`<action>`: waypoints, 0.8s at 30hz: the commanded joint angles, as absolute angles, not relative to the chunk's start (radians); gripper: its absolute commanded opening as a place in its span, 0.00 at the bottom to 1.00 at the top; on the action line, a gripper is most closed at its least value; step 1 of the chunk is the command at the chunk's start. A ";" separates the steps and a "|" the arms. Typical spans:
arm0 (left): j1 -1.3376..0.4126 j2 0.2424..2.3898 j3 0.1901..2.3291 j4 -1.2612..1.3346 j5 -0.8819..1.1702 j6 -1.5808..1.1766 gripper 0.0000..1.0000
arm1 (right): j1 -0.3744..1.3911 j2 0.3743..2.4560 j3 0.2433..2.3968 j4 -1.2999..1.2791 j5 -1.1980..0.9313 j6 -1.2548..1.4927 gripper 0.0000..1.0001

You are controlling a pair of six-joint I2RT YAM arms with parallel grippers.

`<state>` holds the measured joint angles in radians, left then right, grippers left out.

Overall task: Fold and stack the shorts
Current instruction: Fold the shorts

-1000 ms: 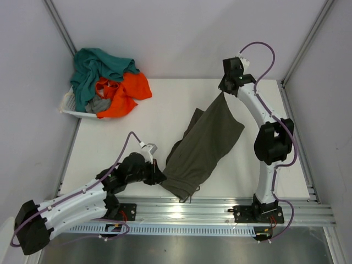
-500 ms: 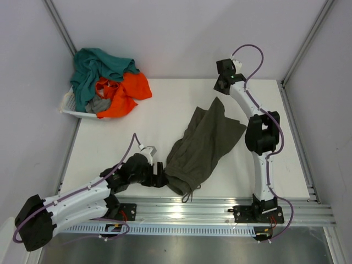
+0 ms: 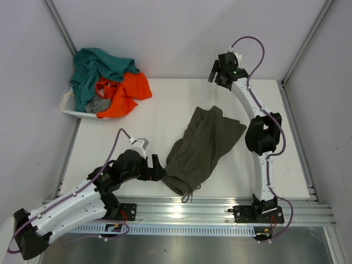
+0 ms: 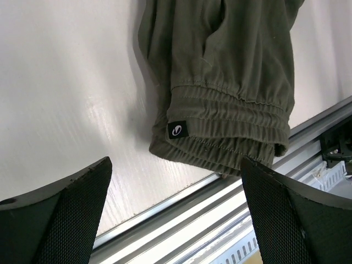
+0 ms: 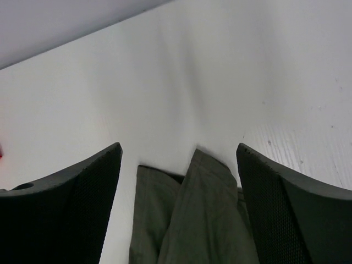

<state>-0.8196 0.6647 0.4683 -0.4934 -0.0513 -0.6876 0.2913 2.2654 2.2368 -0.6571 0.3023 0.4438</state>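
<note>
The tagged waistband edge (image 4: 179, 132) lies past the left gripper's open fingers, so the robot's left gripper needs to reach farther over the waistband before pinching its top layer (image 4: 207, 122).
The dark olive-green shorts (image 3: 203, 144) lie loosely folded on the white table, waistband toward the near edge. My left gripper (image 3: 157, 168) stands open just left of the waistband, not touching it. Its wrist view shows the elastic waistband (image 4: 225, 107) with a small black tag beyond the spread fingers (image 4: 60, 214). My right gripper (image 3: 213, 76) is open above the far table edge, behind the leg ends. In its wrist view the leg hems (image 5: 192, 220) lie on the table, clear of the open jaws of my right gripper (image 5: 179, 147), untouched.
A white basket (image 3: 67, 108) at the back left holds teal (image 3: 91, 69), orange (image 3: 131, 89) and grey (image 3: 99, 104) shorts, spilling over its rim. An aluminium rail (image 3: 220, 209) runs along the near table edge. Grey walls stand on both sides.
Both grippers opened and let go of the olive shorts. The lifted leg end dropped flat on the table. The right gripper drew back toward the far edge; the left pulled slightly away.
</note>
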 commanded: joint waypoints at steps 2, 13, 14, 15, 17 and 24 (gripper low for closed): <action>-0.810 0.713 0.503 -0.486 -0.061 -0.666 0.99 | 0.281 2.212 2.220 -0.667 0.244 0.408 0.83; -0.810 0.848 0.499 -0.370 -0.058 -0.647 0.98 | 0.341 2.330 2.145 -0.647 0.295 0.431 0.63; -0.810 0.853 0.497 -0.365 -0.057 -0.647 0.97 | 0.342 2.332 2.134 -0.637 0.295 0.433 0.63; -0.810 0.853 0.499 -0.359 -0.057 -0.646 0.97 | 0.345 2.344 2.126 -0.637 0.298 0.434 0.63; -0.810 0.853 0.495 -0.353 -0.057 -0.646 0.96 | 0.348 2.359 2.128 -0.641 0.302 0.436 0.63; -0.810 0.882 0.502 -0.334 -0.064 -0.643 0.94 | 0.350 2.407 2.109 -0.637 0.316 0.454 0.61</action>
